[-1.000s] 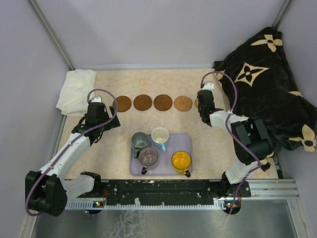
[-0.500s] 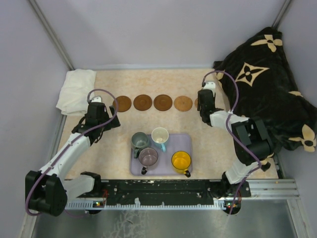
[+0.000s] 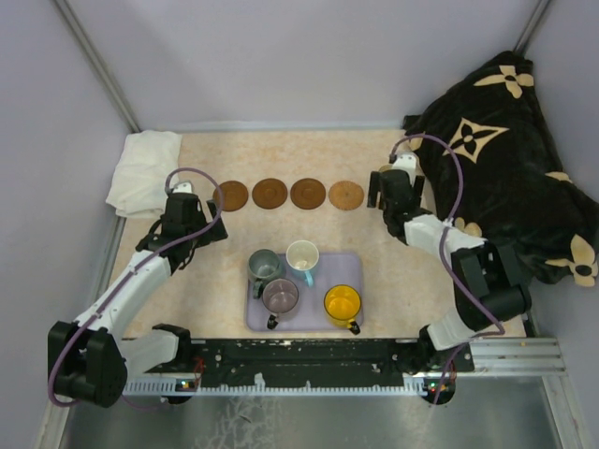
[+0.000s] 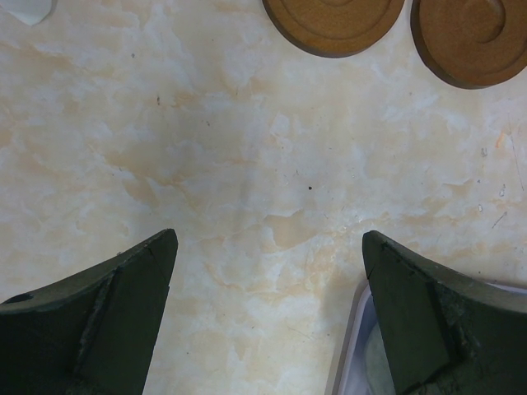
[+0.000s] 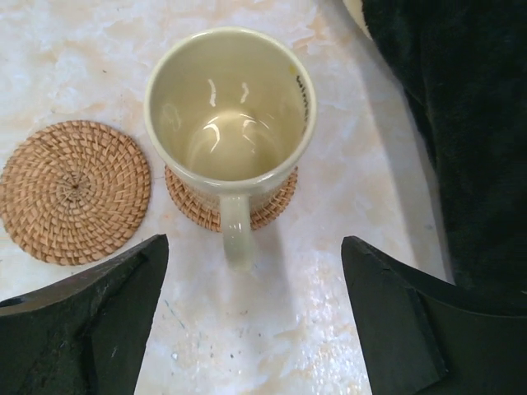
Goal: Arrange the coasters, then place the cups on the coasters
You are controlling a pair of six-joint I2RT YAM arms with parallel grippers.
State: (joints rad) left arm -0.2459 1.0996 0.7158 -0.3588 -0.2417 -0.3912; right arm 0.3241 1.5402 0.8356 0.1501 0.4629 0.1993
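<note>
The yellow cup's handle (image 3: 354, 327) lies past the tray's edge, with the cream cup on its coaster, so my right gripper keeps going to that handle and closes.
The cream cup (image 5: 230, 107) stands upright on a woven tan coaster (image 5: 276, 202), its handle toward my right gripper (image 5: 255, 243). That gripper is open, its fingers spread on either side of the handle and touching nothing. A second woven coaster (image 5: 74, 191) lies to the left of it. From above, coasters (image 3: 231, 195) (image 3: 270, 194) (image 3: 308, 193) (image 3: 346, 195) form a row. Grey-green (image 3: 263, 266), white (image 3: 302, 254), mauve (image 3: 280, 296) and yellow (image 3: 343, 304) cups sit on the lavender tray (image 3: 318, 323). My left gripper (image 4: 269, 237) hangs open over bare table.
A white folded cloth (image 3: 143, 171) lies at the back left. A black patterned blanket (image 3: 505, 159) fills the right side, close beside the cream cup. The tray's corner (image 4: 350, 346) shows under my left gripper's right finger.
My right gripper has opened and let go of the cream cup, which now stands free on its coaster. The right arm has shifted slightly. The left arm has not moved.
</note>
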